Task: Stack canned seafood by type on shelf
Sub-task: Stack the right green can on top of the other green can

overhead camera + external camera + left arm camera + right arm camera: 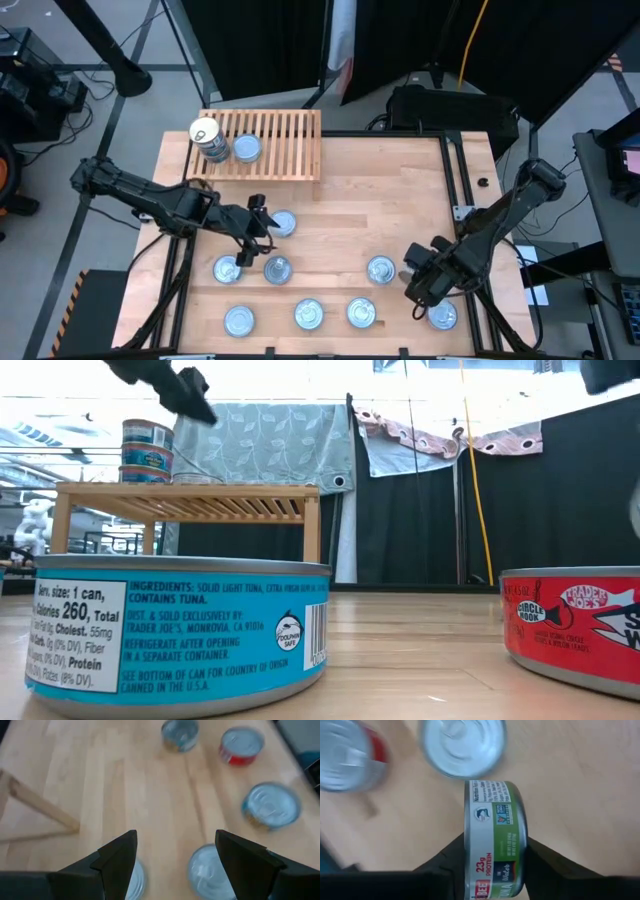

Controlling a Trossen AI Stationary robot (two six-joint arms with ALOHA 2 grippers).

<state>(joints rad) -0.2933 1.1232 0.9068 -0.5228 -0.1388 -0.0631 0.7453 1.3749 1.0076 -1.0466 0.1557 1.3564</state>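
Note:
The white-and-green tin (495,837) is lifted clear and the single tin on the shelf (247,148) is uncovered, so the robot's right gripper should keep going there and let go on top.
Several flat round tins with silvery tops lie on the wooden tabletop, among them a tin (283,223) and a tin (381,269). On the slatted shelf (290,140) at the far left stand a stack of tins (207,140) and a single tin (246,150). My left gripper (262,228) hangs open above the table between tins, with nothing between its fingers (117,865). My right gripper (420,283) is at the near right, shut on a tin with a white-and-green label (495,835). My right gripper pinches the white-and-green tin by its two flat faces, one finger (442,857) on each. The fingers come from above, pointing steeply down. The tin stands on edge with its label band (492,870) toward the wrist camera, and looks lifted clear of the table.
Below the held tin lie a silver-topped tin (462,745) and a red-sided tin (350,760). A blue-labelled tin (180,635) and a red-labelled tin (575,625) stand at the near edge. Bare wood lies in the table's middle and far right.

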